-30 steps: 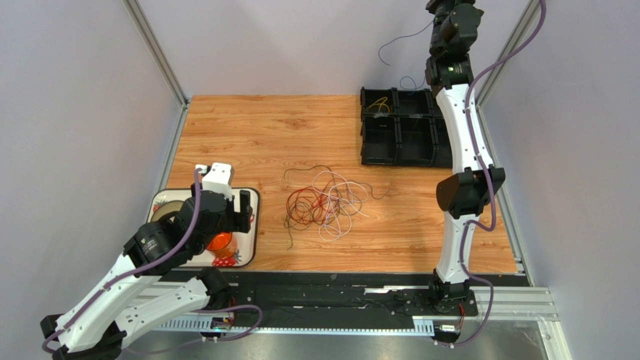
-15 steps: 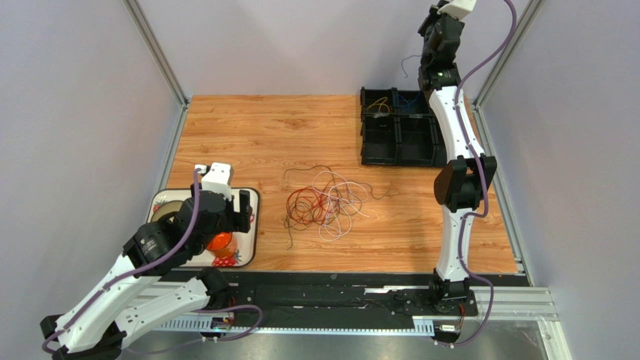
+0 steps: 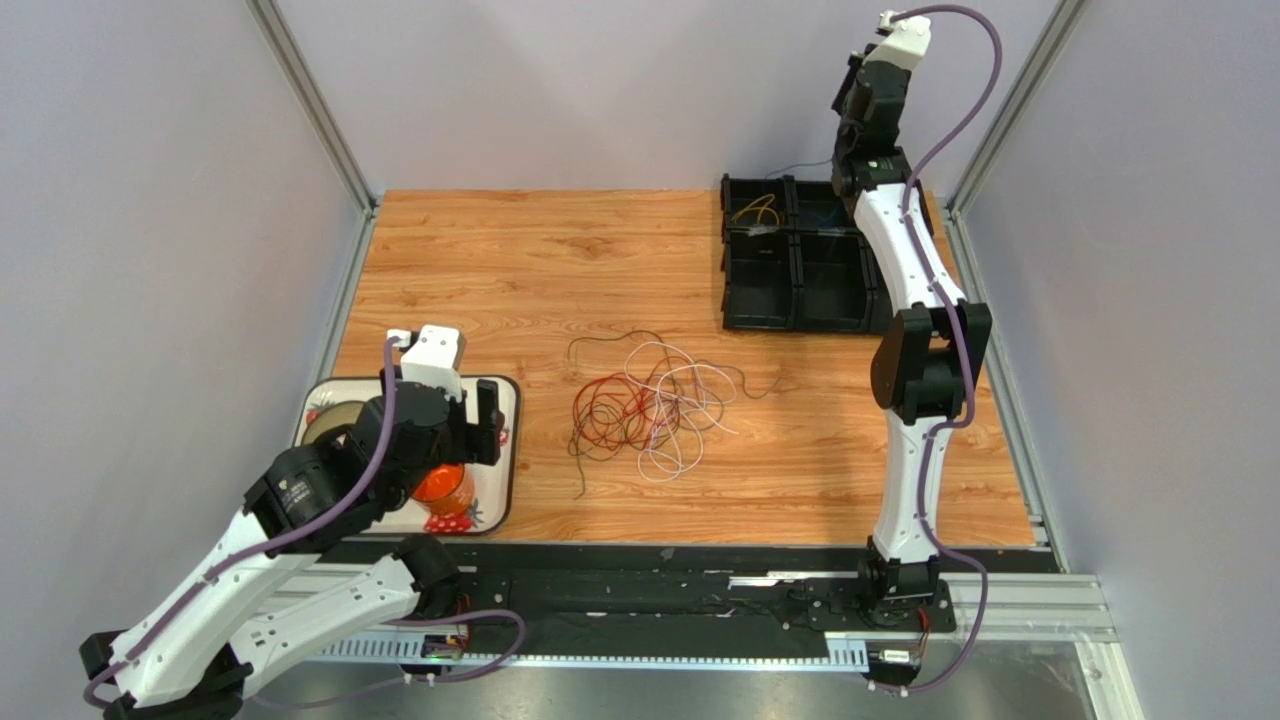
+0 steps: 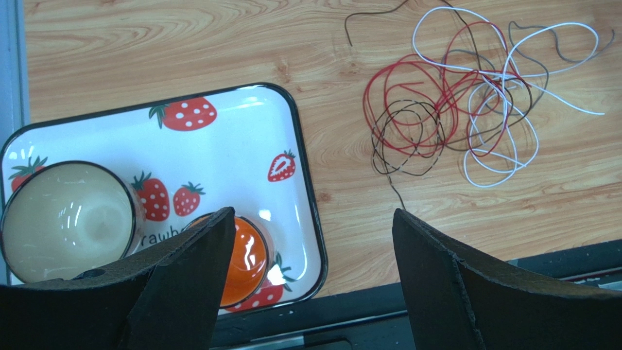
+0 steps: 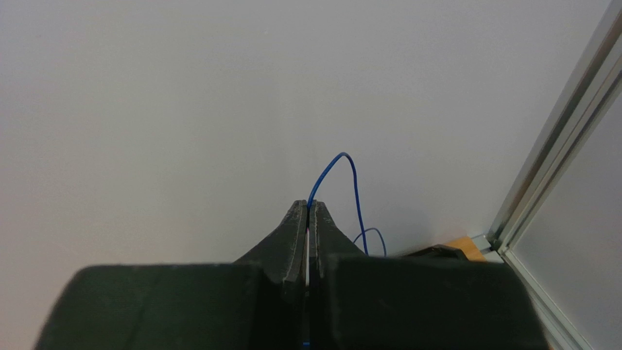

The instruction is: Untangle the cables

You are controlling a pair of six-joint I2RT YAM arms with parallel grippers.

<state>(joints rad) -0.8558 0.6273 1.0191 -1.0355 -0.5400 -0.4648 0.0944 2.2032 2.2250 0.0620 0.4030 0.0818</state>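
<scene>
The blue cable curves past the black organiser's back edge. Next, my right gripper moves back and lowers the cable into the back middle compartment before it opens.
The cables lie in a loose tangle of red, white and dark loops at the middle of the table, also seen in the left wrist view. My right gripper is held high by the back wall, shut on a thin blue cable that arcs out of its tips and drops behind the fingers. From above, that gripper hangs over the black organiser. My left gripper stands open over the strawberry tray's right side, holding nothing.
The strawberry tray at the front left holds an orange cup and a beige bowl. A yellow cable lies in a back compartment of the black organiser. Grey walls and metal posts enclose the table.
The right arm has come down, lowering its gripper toward the organiser; the hanging blue cable has come down to the organiser's back edge. The left arm has not moved.
</scene>
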